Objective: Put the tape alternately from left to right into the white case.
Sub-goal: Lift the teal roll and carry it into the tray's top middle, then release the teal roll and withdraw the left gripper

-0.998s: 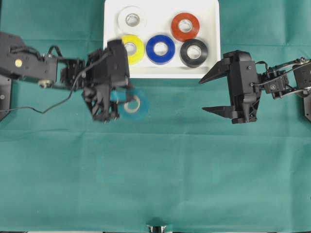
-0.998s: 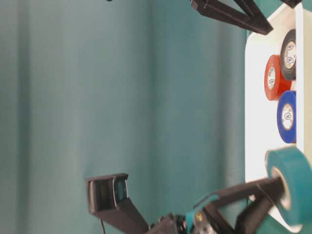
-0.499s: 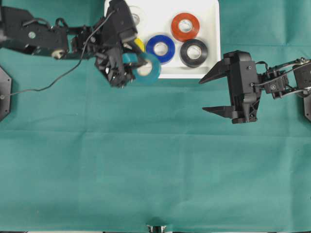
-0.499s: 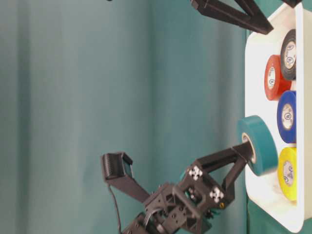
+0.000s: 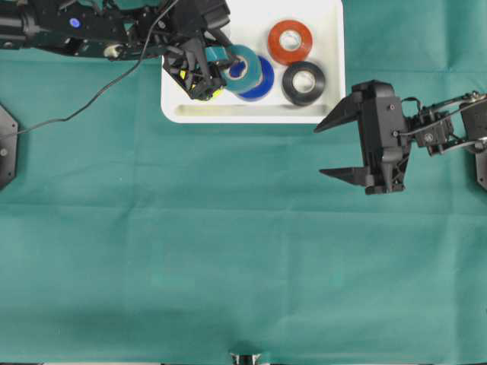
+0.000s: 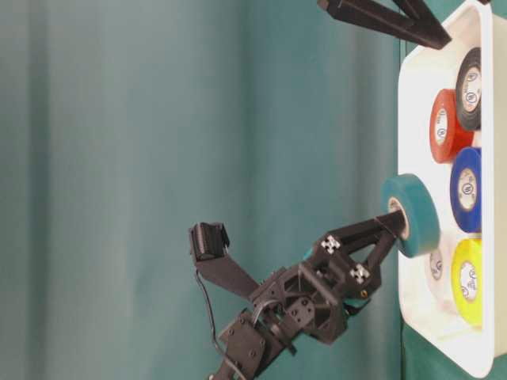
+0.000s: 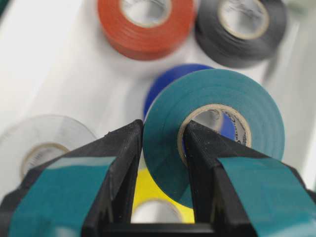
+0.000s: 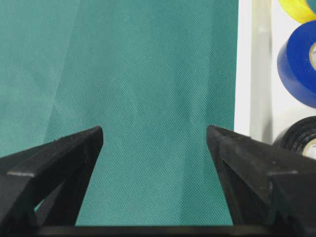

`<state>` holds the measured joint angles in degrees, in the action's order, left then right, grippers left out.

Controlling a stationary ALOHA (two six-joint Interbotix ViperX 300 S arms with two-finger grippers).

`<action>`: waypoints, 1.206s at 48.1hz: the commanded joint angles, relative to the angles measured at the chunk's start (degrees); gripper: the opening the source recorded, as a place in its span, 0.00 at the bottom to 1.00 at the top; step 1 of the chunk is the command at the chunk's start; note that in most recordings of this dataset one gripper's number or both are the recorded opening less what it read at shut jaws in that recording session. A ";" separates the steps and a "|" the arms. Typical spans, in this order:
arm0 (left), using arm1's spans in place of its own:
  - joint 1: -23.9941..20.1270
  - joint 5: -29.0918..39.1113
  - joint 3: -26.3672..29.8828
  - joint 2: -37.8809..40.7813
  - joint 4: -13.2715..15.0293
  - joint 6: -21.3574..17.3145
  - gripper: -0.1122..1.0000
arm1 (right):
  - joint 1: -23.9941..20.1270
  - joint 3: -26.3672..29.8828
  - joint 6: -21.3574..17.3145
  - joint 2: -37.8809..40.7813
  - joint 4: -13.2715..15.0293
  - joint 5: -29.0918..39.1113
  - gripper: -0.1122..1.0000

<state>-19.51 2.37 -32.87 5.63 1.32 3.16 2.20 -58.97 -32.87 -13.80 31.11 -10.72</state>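
The white tape and the red tape have the case's bare bottom (image 5: 248,30) between them. My left gripper should keep carrying the teal tape until it is over that gap (image 7: 101,89), and then let go.
My left gripper (image 5: 227,67) is shut on the wall of the teal tape (image 7: 217,94), one finger inside its core. It holds the roll (image 6: 412,214) roughly flat, in the air above the white case (image 5: 251,114), over the blue tape (image 5: 265,82) and yellow tape (image 6: 467,281). The red tape (image 5: 290,41) and black tape (image 5: 303,82) lie flat in the case's right part. The white tape (image 7: 44,140) lies at its left, hidden in the overhead view by the arm. My right gripper (image 5: 319,150) hangs open and empty over the cloth, right of the case.
Green cloth (image 5: 243,251) covers the whole table. The left arm's black cable (image 5: 76,118) trails over the cloth left of the case. The case's near rim (image 8: 252,74) runs just right of my right gripper's fingers (image 8: 247,163).
My left gripper has carried the teal tape through the air from in front of the case to over the case. The right arm has not moved.
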 commanded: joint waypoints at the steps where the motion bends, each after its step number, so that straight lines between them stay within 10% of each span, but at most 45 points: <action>1: -1.23 -0.62 2.29 0.00 -0.09 -0.09 0.32 | -0.09 0.44 -0.09 -0.88 -0.09 -0.35 0.84; 37: -4.83 -0.62 5.19 4.04 -0.09 -3.34 0.34 | -0.09 0.62 -0.09 -0.88 -0.09 -0.35 0.85; 49: -4.83 -0.53 5.10 4.04 -0.09 -3.34 0.92 | -0.09 0.62 -0.09 -0.88 -0.09 -0.35 0.85; 58: -4.75 -0.53 4.75 3.69 -0.09 -3.34 1.00 | -0.09 0.44 -0.09 -0.88 -0.18 -0.35 0.84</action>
<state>-24.26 2.29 -29.00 10.72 1.23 -0.18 2.20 -58.89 -32.87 -13.71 31.03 -10.72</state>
